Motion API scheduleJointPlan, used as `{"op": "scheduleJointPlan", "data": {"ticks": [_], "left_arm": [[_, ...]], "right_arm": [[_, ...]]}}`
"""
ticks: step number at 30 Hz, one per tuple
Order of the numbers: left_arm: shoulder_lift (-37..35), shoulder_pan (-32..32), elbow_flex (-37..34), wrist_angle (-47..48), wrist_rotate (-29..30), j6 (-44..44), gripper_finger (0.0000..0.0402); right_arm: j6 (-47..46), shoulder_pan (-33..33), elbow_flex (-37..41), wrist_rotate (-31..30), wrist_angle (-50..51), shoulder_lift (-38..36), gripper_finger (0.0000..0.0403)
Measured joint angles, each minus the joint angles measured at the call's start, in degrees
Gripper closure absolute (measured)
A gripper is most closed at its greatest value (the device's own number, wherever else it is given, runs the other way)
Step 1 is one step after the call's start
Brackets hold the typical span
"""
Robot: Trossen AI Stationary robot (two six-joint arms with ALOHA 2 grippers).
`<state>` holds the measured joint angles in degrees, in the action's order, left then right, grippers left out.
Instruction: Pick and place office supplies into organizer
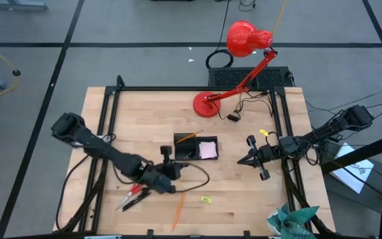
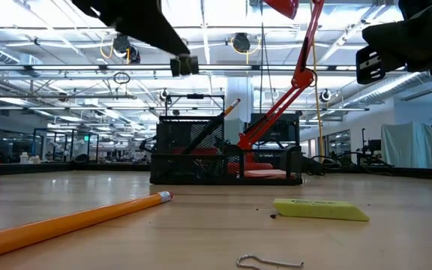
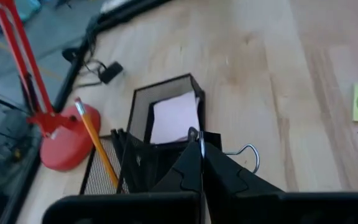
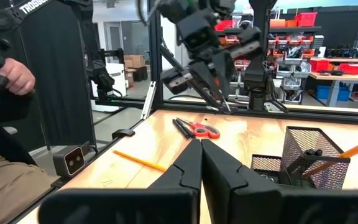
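Observation:
I should carry on with my left gripper to the organizer's section (image 1: 186, 151) beside the pink pad and let go inside, because the section is open and the black clip (image 2: 184, 66) hangs by its wire.
The black mesh organizer (image 1: 195, 147) stands mid-table, with a pale pink pad (image 3: 174, 118) and an orange pencil (image 3: 95, 146) in it. My left gripper (image 3: 201, 148) hangs just near-left of it, above the table, shut on a small black clip with silver wire handles (image 3: 248, 152). In the low view the clip shows as a small dark piece (image 2: 184, 66) under the fingers. Red-handled scissors (image 1: 134, 194), a loose orange pencil (image 1: 178, 211) and a yellow-green eraser (image 1: 206, 198) lie flat on the near part of the table. My right gripper (image 1: 242, 160) waits shut at the right, holding nothing. My left gripper pinches a thin silver wire part of the clip (image 3: 201, 138) between its two fingertips. The fingers slant down from the table's near-left side toward the organizer. A second wire loop (image 3: 247, 151) sticks out beside the fingers. The clip is lifted clear of the table.
A red desk lamp (image 1: 241, 50) stands on its round base (image 1: 209, 104) behind the organizer, with its cable and a small black plug (image 1: 232, 117) beside it. A bent wire piece (image 2: 270, 262) lies near the table's front edge. A person sits beyond the table's near side (image 4: 5, 81).

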<state>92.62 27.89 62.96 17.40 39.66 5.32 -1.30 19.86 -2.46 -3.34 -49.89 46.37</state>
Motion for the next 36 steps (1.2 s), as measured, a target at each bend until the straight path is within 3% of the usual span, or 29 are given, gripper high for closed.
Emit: {"op": "scheduleJointPlan", "data": {"ticks": [13, 25, 36], "left_arm": [[3.13, -8.42, -2.21, 1.12, -9.83, 2.84, 0.0392], [5.05, -10.46, -5.11, -1.0, -11.03, 7.97, 0.0398], [11.5, -12.96, -4.96, -2.2, -10.78, 8.64, 0.0397]], "right_arm": [[0.43, 0.0, 0.0, -0.04, 0.04, 0.0, 0.0403], [0.46, 0.0, 0.0, -2.71, 0.44, 0.87, 0.0403], [0.46, 0.0, 0.0, -2.68, 0.04, 0.92, 0.0403]]}}
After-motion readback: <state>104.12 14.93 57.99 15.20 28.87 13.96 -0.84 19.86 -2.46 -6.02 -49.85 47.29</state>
